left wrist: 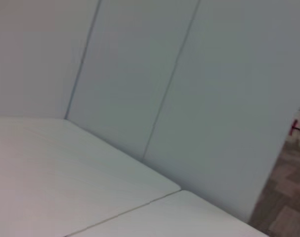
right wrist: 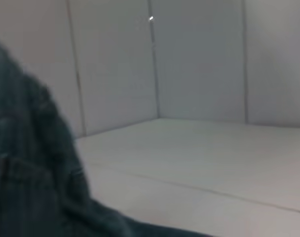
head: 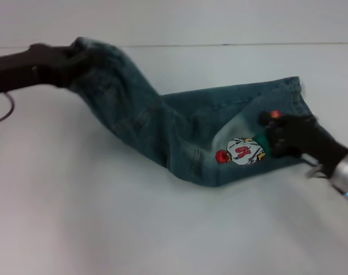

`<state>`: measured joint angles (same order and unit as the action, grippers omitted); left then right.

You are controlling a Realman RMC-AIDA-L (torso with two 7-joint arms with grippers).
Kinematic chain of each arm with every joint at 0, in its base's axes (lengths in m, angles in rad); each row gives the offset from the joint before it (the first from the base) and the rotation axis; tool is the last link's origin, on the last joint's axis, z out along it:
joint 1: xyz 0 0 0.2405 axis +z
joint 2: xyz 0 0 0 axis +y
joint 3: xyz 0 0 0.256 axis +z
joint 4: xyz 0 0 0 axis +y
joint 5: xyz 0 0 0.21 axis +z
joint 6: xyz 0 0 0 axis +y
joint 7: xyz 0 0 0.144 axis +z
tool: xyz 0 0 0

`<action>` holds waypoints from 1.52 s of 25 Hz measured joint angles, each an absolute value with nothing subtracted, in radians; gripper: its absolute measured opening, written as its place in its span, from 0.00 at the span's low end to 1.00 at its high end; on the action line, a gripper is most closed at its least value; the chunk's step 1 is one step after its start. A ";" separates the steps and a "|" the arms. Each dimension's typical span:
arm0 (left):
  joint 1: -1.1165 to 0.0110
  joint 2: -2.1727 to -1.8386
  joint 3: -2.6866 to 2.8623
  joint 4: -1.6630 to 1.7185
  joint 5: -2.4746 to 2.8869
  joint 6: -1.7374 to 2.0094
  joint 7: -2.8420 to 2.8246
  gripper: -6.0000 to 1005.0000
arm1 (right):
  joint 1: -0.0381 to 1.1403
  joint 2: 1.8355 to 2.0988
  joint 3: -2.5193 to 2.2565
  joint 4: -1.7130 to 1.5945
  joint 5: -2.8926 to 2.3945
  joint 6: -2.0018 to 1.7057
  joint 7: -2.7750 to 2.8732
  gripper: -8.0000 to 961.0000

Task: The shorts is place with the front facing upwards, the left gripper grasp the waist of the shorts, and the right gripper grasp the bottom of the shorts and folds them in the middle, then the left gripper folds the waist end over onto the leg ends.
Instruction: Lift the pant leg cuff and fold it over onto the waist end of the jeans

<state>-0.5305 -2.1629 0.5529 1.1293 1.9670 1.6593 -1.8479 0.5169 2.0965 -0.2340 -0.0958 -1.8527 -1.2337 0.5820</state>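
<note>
My right gripper is over the leg ends, in the way of the waist end. It should back clear before my left gripper lays the waist there.
The blue denim shorts lie folded along their length on the white table, with a colourful patch near the leg ends. My left gripper at the far left is shut on the waist end and holds it raised off the table, so the cloth slopes down from it to the right. My right gripper rests over the leg ends at the right, beside the patch. In the right wrist view the denim fills the near side. The left wrist view shows no cloth.
The white table has a seam running across it. Pale wall panels stand behind the table's far edge. A strip of brown floor shows beyond the table's end in the left wrist view.
</note>
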 joint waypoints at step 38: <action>-0.642 -2.169 0.996 1.216 1.931 1.444 -2.031 0.05 | 0.555 2.091 -0.288 0.017 -1.978 -1.246 0.446 0.01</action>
